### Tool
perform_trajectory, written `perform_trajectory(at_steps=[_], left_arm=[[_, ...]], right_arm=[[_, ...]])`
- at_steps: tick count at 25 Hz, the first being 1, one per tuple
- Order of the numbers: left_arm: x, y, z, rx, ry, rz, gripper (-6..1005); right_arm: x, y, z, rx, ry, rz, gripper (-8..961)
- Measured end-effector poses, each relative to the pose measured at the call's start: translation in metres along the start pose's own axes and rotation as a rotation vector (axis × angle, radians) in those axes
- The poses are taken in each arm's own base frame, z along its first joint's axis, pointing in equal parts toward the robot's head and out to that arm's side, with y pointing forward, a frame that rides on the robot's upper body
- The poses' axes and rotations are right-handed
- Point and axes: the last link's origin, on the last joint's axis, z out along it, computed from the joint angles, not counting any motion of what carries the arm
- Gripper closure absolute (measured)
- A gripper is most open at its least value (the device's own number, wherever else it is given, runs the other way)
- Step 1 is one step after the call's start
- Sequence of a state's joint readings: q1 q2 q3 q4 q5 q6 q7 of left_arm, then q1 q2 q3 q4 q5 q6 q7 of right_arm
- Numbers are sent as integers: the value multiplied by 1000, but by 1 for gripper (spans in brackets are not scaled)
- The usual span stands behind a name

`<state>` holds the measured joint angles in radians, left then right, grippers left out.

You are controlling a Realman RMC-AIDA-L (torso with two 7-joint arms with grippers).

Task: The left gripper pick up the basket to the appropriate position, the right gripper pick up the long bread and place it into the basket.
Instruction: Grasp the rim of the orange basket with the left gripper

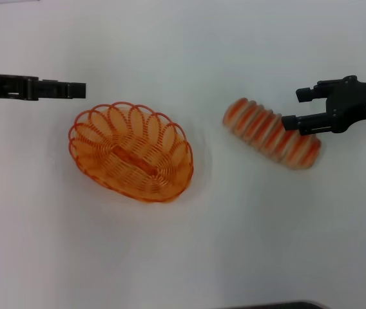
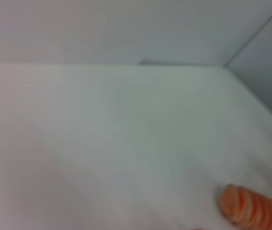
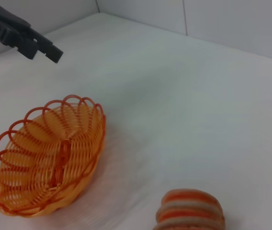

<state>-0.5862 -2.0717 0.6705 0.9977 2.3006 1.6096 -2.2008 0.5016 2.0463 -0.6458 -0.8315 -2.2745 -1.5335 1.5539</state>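
Note:
My left gripper points past the slanted basket's far rim [image 1: 120, 104]. Next, I turn it toward the basket and tilt it down onto the basket's end rim [image 1: 76, 125] away from the bread.
The orange wire basket [image 1: 131, 151] stands on the white table left of centre; it also shows in the right wrist view [image 3: 47, 155]. My left gripper [image 1: 77, 90] hovers just behind the basket's far left rim, open and empty, and shows in the right wrist view [image 3: 42, 50]. The long bread [image 1: 272, 133] lies slantwise on the table to the right and shows in the left wrist view [image 2: 253, 211] and the right wrist view [image 3: 189, 211]. My right gripper [image 1: 297, 108] is open at the bread's right end, with one finger over the loaf.
The white table [image 1: 183, 257] runs wide in front of the basket and bread. Pale walls meet at the back corner [image 2: 224, 66]. A dark edge [image 1: 273, 305] shows at the bottom of the head view.

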Motion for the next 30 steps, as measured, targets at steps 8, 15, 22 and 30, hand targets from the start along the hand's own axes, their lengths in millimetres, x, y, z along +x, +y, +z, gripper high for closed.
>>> perform_trajectory(at_steps=[8, 15, 22, 30], left_arm=[[11, -5, 3, 130, -152, -48, 141], [19, 6, 21, 204, -298, 20, 141], [28, 22, 43, 230, -362, 110, 140], [25, 25, 65, 309, -406, 191, 162]], right_arm=[[-4, -1, -2, 6, 0, -18, 146], [-5, -1, -3, 7, 0, -23, 146], [-5, -1, -3, 7, 0, -25, 146], [-6, 0, -3, -2, 0, -24, 145]])
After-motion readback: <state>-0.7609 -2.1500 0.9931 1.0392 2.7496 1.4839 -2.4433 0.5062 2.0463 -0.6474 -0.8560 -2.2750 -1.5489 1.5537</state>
